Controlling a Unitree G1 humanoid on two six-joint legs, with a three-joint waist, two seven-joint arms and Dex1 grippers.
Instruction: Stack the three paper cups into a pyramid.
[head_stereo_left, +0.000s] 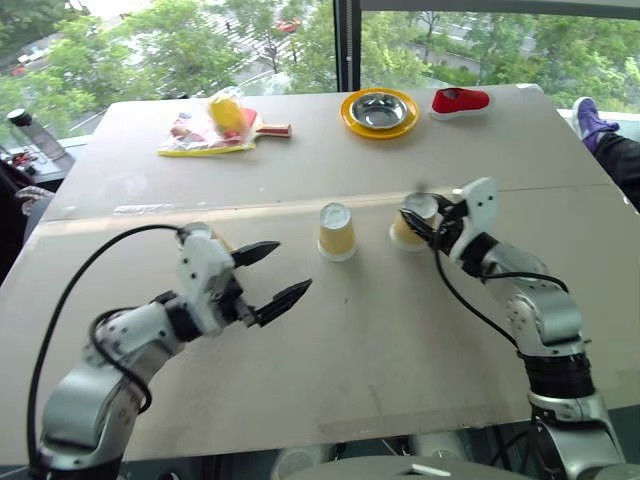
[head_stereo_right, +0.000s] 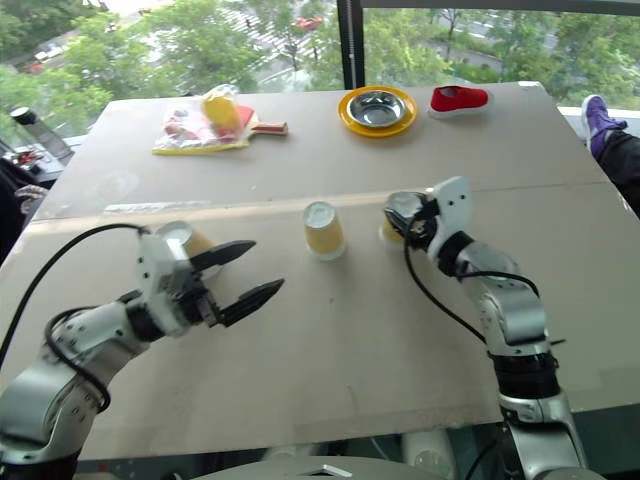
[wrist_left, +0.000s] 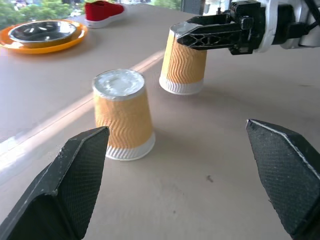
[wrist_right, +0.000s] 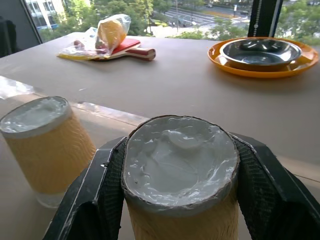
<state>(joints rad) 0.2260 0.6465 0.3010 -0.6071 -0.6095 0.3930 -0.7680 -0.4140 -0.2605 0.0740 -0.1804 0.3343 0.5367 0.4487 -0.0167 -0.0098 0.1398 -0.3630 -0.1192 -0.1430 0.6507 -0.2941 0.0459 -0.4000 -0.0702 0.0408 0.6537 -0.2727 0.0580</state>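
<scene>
I should keep bringing the held cup closer with my right gripper, as it stands level with an open gap (head_stereo_left: 372, 237) to the middle cup (head_stereo_left: 337, 234), until the cups nearly touch.
Three paper cups stand upside down, white bases up, in a row across the middle of the table. My right gripper (head_stereo_left: 420, 215) is shut on the upper part of the right cup (wrist_right: 180, 155), one finger on each side. The middle cup (head_stereo_left: 336, 232) stands free a short way to its left. The left cup (head_stereo_right: 185, 240) is partly hidden behind my left hand. My left gripper (head_stereo_left: 293, 266) is open and empty. It hovers nearer than the middle cup (wrist_left: 124, 115) and left of it, pointing toward it and the held cup (wrist_left: 184, 65).
At the far side lie a yellow plate (head_stereo_left: 350, 118) with a steel bowl, a red shoe (head_stereo_left: 460, 100) and a plastic bag on a red paddle (head_stereo_left: 215, 128). A taped seam (head_stereo_left: 150, 208) crosses the table behind the cups. A person's purple shoe (head_stereo_left: 595, 120) is at the right.
</scene>
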